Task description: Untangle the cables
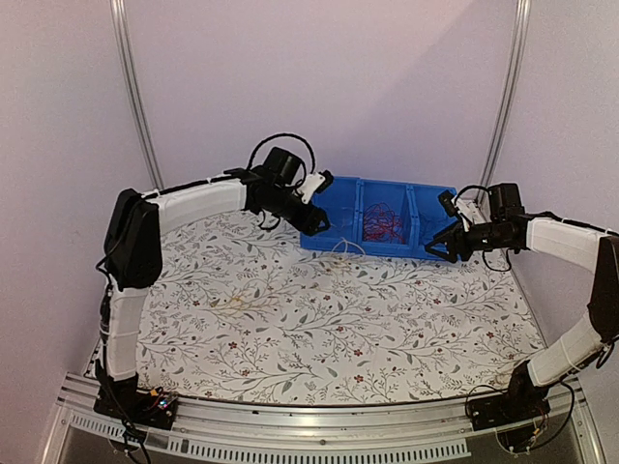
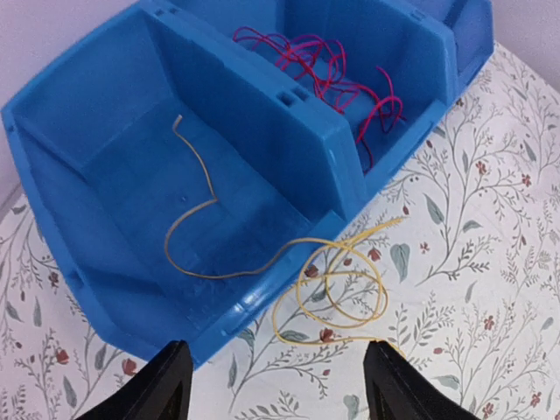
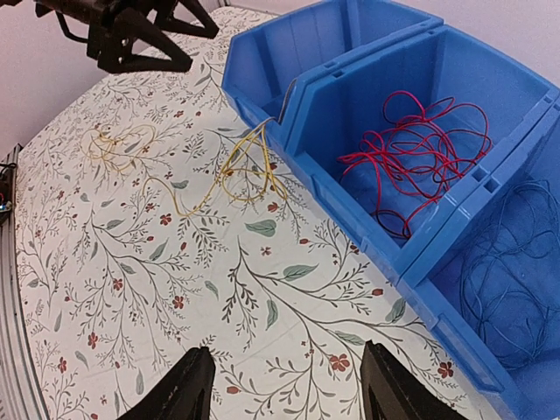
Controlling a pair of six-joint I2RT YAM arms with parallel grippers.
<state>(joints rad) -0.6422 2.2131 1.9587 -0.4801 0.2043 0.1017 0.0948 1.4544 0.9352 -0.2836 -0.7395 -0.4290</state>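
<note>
I expect the yellow cable to keep its loops point(image 2: 382, 297) curled when I lift it into the bin, because it arches springily over the bin's front side point(image 2: 302, 241).
The cables lie in and around a blue three-part bin point(image 1: 379, 247). Red cables point(image 3: 420, 153) are piled in its middle compartment, also visible from the left wrist point(image 2: 324, 74). Thin blue cables point(image 3: 507, 289) sit in the right compartment. One yellow cable point(image 2: 213, 194) starts in the left compartment and drapes over the front wall into loops on the table point(image 3: 249, 171). Another yellow cable point(image 3: 114, 144) lies loose on the table further left. My left gripper point(image 2: 273, 385) hangs open above the bin's front left corner, holding nothing. My right gripper point(image 3: 284, 385) is open over the table by the bin's right end.
The bin stands at the back of the floral-patterned table point(image 1: 290, 319). Purple walls and two metal posts point(image 1: 135, 97) close in the back. The left arm's gripper point(image 3: 131, 44) shows at the top left of the right wrist view.
</note>
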